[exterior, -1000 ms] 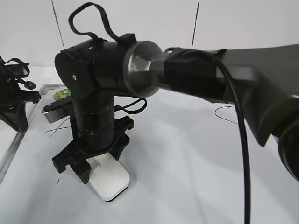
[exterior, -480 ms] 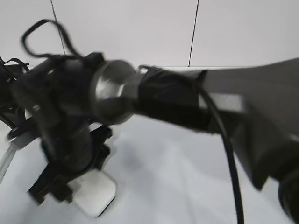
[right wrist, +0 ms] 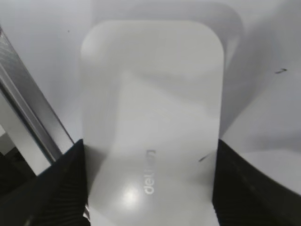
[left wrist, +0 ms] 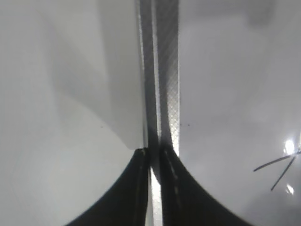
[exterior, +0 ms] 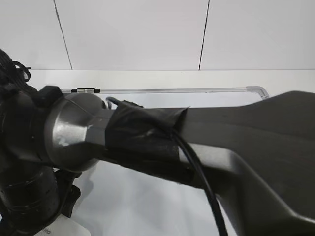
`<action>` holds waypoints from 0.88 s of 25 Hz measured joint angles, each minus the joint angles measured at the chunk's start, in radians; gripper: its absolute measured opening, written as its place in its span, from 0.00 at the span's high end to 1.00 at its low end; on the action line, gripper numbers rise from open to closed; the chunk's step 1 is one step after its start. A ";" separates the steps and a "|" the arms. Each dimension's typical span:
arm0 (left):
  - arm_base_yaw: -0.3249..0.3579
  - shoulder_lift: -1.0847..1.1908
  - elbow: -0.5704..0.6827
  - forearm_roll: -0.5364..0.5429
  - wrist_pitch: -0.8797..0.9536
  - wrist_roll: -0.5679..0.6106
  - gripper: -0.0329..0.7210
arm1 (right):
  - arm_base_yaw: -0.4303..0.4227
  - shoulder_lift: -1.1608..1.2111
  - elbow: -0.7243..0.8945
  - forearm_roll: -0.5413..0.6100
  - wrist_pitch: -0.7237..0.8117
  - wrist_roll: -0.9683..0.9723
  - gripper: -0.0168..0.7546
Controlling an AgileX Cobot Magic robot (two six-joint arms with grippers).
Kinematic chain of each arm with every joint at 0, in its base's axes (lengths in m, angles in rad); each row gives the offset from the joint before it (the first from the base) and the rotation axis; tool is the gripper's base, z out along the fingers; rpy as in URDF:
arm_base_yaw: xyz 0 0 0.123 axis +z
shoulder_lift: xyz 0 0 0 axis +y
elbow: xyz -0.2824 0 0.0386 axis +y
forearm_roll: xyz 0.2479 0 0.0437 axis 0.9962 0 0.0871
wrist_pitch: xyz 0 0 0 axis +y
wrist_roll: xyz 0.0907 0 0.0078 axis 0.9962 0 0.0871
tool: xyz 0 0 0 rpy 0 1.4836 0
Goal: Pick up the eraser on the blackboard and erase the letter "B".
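The eraser is near the silver frame (right wrist: 27,96) and has a small black mark (right wrist: 281,71) past its other side, so the robot's right gripper should wipe back over that mark.
My right gripper (right wrist: 149,188) is shut on the eraser (right wrist: 150,108), a white rounded block with grey lettering, its fingers pressed against both long sides. The eraser is held over the whiteboard (right wrist: 263,42). In the exterior view only a corner of the eraser (exterior: 65,229) shows at the bottom left, under the right wrist. My left gripper (left wrist: 153,153) is shut and sits over the whiteboard's silver frame strip (left wrist: 168,70). Thin black marker strokes (left wrist: 277,165) show to its right; I cannot tell which letter they belong to. No whole letter "B" is in view.
The right arm (exterior: 221,162) fills most of the exterior view and hides the board's middle. The board's far frame edge (exterior: 172,90) runs along the back. The frame (right wrist: 28,108) passes close to the eraser's left side. A small black mark (right wrist: 281,71) lies to its right.
The right arm has swung left and closer to the camera, carrying the eraser leftward across the board. It now hides the green sticker and the strokes seen before.
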 joint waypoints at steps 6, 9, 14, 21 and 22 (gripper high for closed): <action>0.002 0.000 0.000 0.000 0.000 0.000 0.89 | -0.038 0.015 -0.013 0.017 0.011 0.037 0.29; 0.002 0.000 0.000 0.000 -0.002 0.000 0.89 | -0.069 0.025 -0.022 0.042 0.012 0.046 0.29; 0.002 0.000 0.000 -0.002 -0.002 0.000 0.89 | -0.135 0.029 -0.027 0.034 -0.010 0.084 0.29; 0.002 0.000 0.000 -0.002 -0.002 0.000 0.89 | -0.236 0.029 -0.029 -0.015 -0.018 0.109 0.29; 0.002 0.000 0.000 -0.002 -0.002 0.000 0.89 | -0.244 0.029 -0.031 -0.014 -0.018 0.109 0.29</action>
